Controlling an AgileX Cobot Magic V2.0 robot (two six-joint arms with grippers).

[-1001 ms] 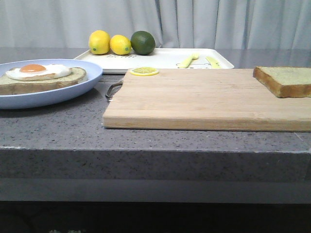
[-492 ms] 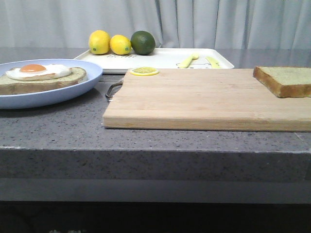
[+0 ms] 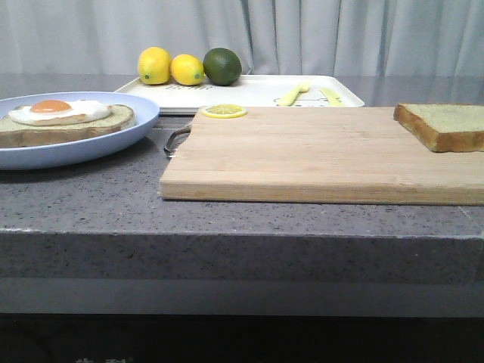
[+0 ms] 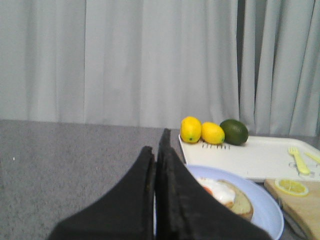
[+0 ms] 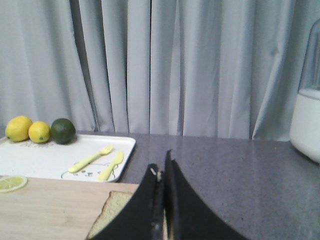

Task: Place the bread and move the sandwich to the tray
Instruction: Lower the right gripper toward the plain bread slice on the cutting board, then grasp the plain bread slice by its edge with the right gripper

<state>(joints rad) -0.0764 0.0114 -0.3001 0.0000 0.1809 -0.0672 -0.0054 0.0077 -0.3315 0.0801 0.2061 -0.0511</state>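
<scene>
Next, my left gripper will tilt down toward the plate and open, and my right gripper will bring the bread [image 3: 445, 127] from the cutting board, because the fried egg [image 3: 57, 110] lies uncovered on the plate.
The bread [image 3: 446, 125] lies on the right end of the wooden cutting board [image 3: 318, 155]; it also shows in the right wrist view [image 5: 117, 212], partly hidden behind my right gripper [image 5: 161, 172], which is shut and empty. The sandwich [image 3: 64, 121], one bread slice topped with a fried egg, sits on the pale blue plate [image 3: 113, 140] at the left. In the left wrist view my left gripper [image 4: 156, 145] is shut and empty, in front of the sandwich [image 4: 227, 196] on its plate [image 4: 267, 215]. The white tray [image 3: 257, 92] stands at the back. Neither gripper shows in the front view.
Two lemons [image 3: 170, 66] and an avocado [image 3: 222, 66] stand on the tray's far left. A yellow fork [image 3: 291, 94] and knife [image 3: 330, 95] lie on its right. A lemon slice [image 3: 224, 111] lies on the board's back left corner. A white container [image 5: 306, 120] stands far right.
</scene>
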